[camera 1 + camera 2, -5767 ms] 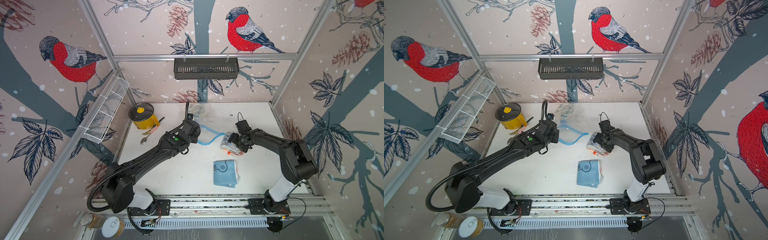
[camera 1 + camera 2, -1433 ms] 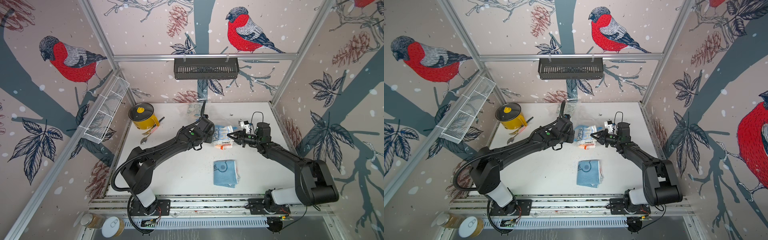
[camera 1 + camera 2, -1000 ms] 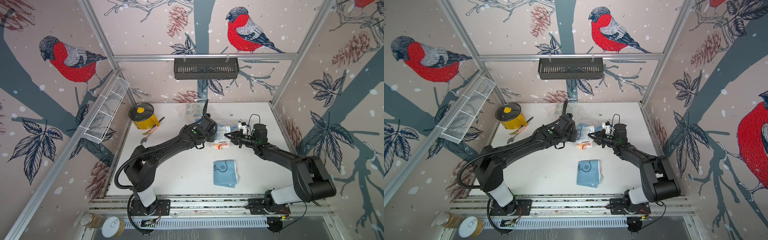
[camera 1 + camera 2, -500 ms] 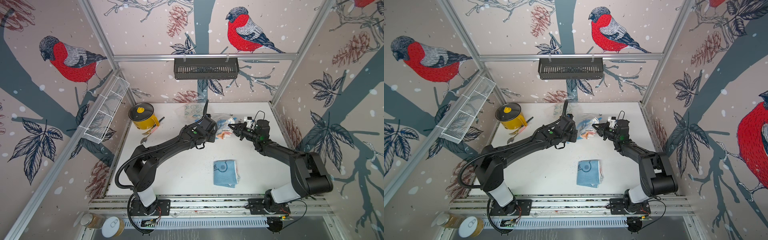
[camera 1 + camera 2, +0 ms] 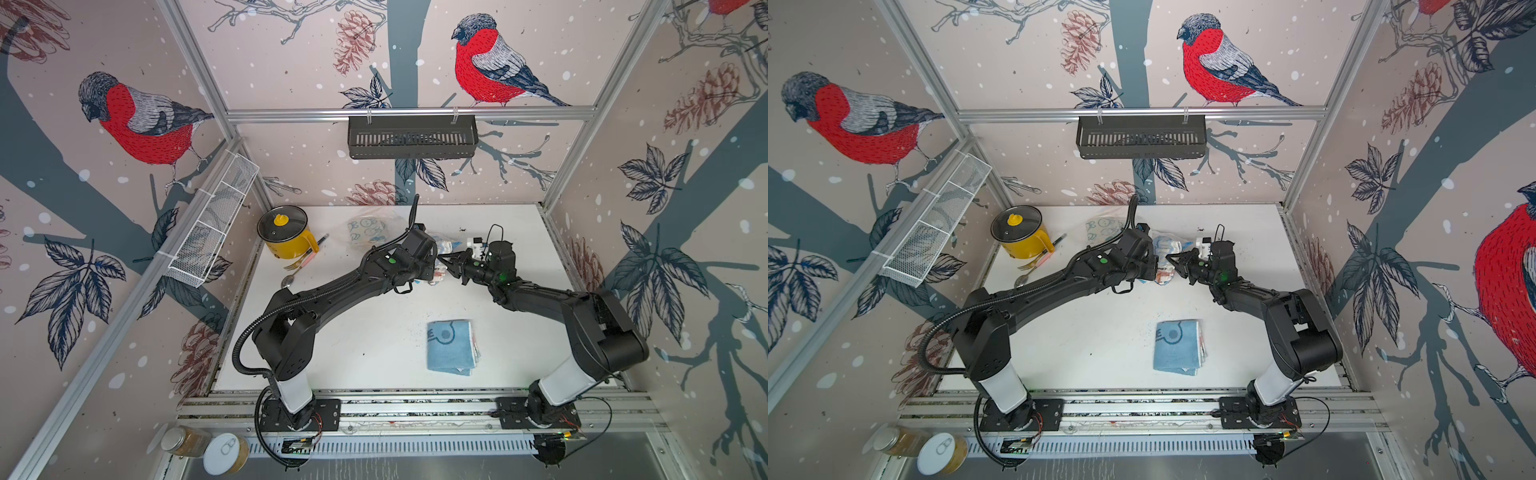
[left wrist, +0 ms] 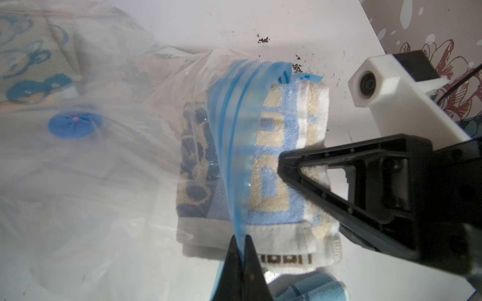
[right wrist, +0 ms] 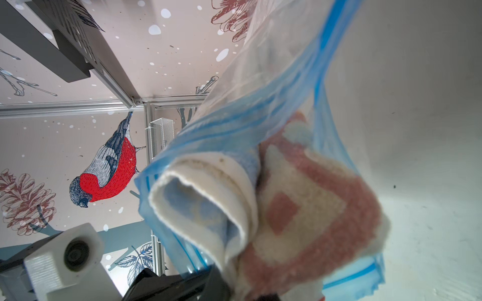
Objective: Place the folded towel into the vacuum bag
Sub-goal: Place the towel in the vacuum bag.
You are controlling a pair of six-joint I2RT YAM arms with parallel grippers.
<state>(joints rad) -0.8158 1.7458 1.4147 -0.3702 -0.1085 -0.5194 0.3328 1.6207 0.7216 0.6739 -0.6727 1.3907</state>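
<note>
Next, my right gripper opens and pushes the folded towel's outer end (image 6: 316,108) deeper into the vacuum bag (image 6: 160,150), because that end sticks out past the blue zip.
The vacuum bag (image 5: 372,230) lies crinkled at the back of the white table; its round blue valve (image 6: 74,125) shows in the left wrist view. My left gripper (image 6: 241,247) is shut on the bag's blue zip strip (image 6: 234,146) and holds the mouth up. My right gripper (image 7: 245,289) is shut on the folded towel (image 7: 313,208), cream with red and blue patterns, whose far end sits under the zip strip in the bag's mouth. In both top views the two grippers meet tip to tip over the towel (image 5: 440,274). Another patterned towel (image 6: 26,65) lies deeper inside the bag.
A blue folded towel (image 5: 451,347) lies on the table towards the front. A yellow lidded pot (image 5: 286,235) with cutlery (image 5: 299,264) beside it stands at the back left. A white wire basket (image 5: 212,230) hangs on the left wall, a black shelf (image 5: 411,135) on the back wall.
My right gripper has lifted the towel off the table and brought it left, against the left gripper and into the raised bag mouth. The left gripper has kept its hold on the zip strip.
</note>
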